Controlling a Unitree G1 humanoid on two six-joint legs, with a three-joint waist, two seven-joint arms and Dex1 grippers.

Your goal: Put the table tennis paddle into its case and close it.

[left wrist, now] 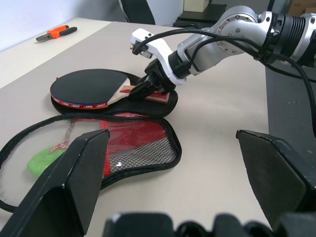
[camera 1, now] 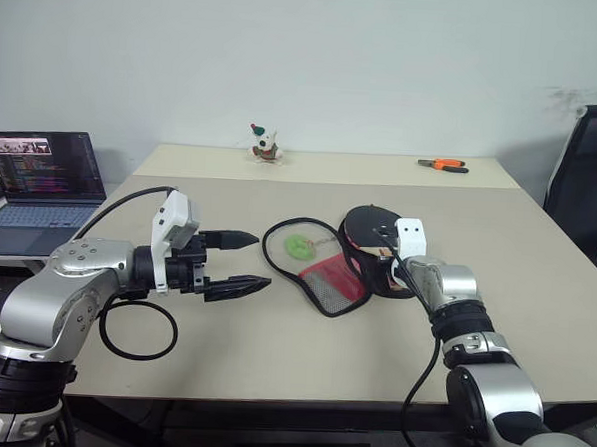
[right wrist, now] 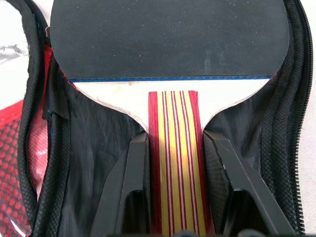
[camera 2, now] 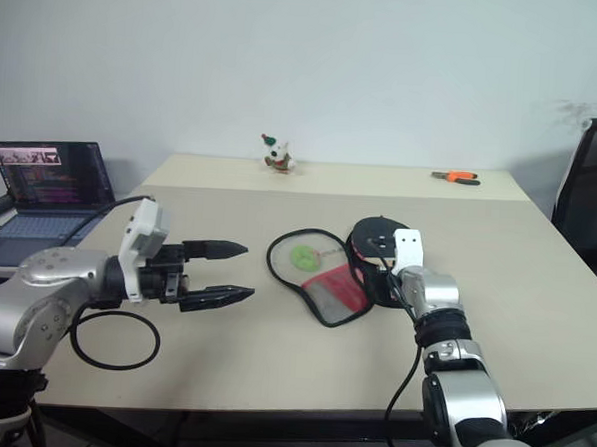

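The green tag's strap (camera 1: 326,242) leads toward the bottom half of the case, so I expect the green tag to stay behind when I fold the case's flap over.
The table tennis paddle (right wrist: 168,34), black rubber face up, lies in the bottom half of the case (left wrist: 138,140) at the middle of the table. My right gripper (right wrist: 173,138) is shut on its red and yellow striped handle (right wrist: 175,163), one finger on each side. The case lies unzipped; its mesh and red flap (camera 1: 327,281) is spread flat toward my left. My left gripper (camera 1: 261,261) hovers open above the table, left of the flap, pointing at it with nothing between its fingers.
A green tag (camera 1: 299,247) lies under the flap's clear plastic window. A black cable loop (camera 1: 138,330) rests under my left arm. An open laptop (camera 1: 40,180) stands at the far left, a small figurine (camera 1: 266,144) and orange pliers (camera 1: 444,165) at the back, a chair (camera 1: 592,169) on the right.
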